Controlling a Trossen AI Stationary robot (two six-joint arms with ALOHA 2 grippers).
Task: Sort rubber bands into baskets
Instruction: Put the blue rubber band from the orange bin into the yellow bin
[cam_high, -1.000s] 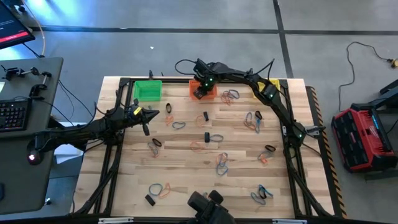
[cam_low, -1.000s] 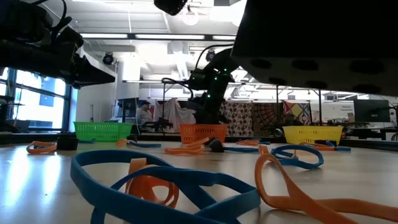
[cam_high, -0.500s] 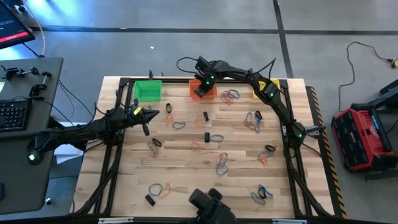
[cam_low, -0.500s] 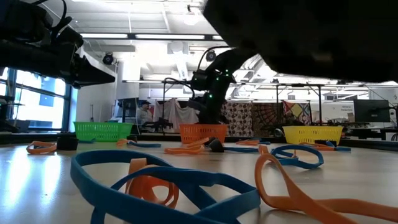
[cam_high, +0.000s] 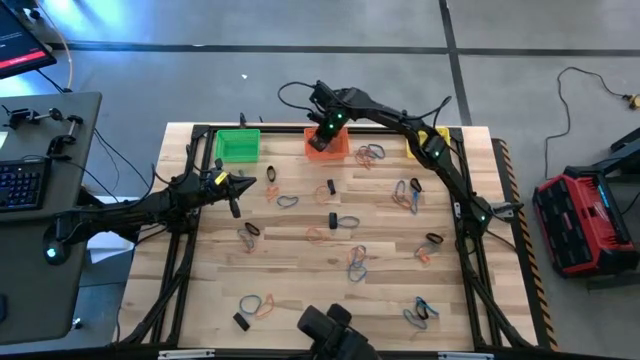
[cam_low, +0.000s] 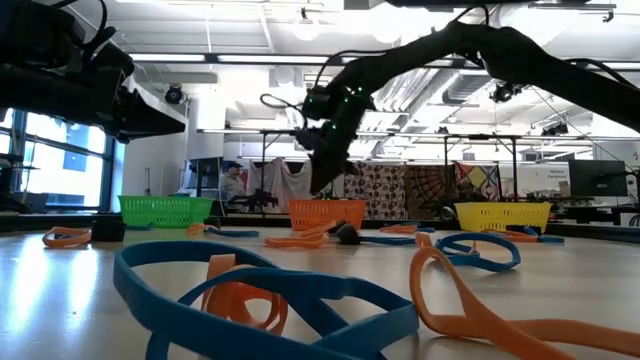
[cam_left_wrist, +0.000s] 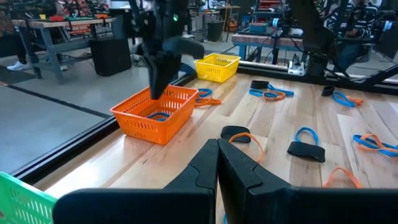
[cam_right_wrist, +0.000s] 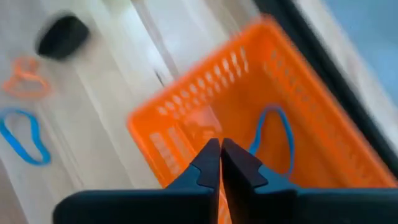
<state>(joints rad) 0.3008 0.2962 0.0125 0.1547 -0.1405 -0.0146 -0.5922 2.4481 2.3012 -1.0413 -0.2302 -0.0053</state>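
A blue rubber band (cam_right_wrist: 290, 137) is in the orange basket, so my right gripper should open, take the rubber band out and bring it to the yellow basket (cam_low: 503, 216).
The orange basket (cam_high: 328, 147) stands at the table's far edge between the green basket (cam_high: 238, 146) and the yellow basket (cam_low: 503, 214). A blue rubber band (cam_right_wrist: 273, 134) lies inside the orange basket (cam_right_wrist: 186, 109). My right gripper (cam_right_wrist: 220, 150) hangs shut just above that basket (cam_low: 327, 213), pointing steeply down, with nothing between its fingers. In the low view the right gripper (cam_low: 319, 186) is clear of the rim. My left gripper (cam_left_wrist: 217, 148) waits shut and level over the table's left side (cam_high: 235, 203). Many rubber bands (cam_high: 357, 262) lie loose on the wood.
Orange, blue and black bands are scattered across the table's middle and right (cam_high: 408, 193), and near the front edge (cam_high: 258, 305). A black band (cam_left_wrist: 305, 150) and a blue one (cam_left_wrist: 306, 134) lie ahead of the left gripper. A desk with a keyboard (cam_high: 25, 180) stands to the left.
My right gripper has risen from down at the orange basket to a little above its rim, tipping slightly as it went. The left arm has kept still.
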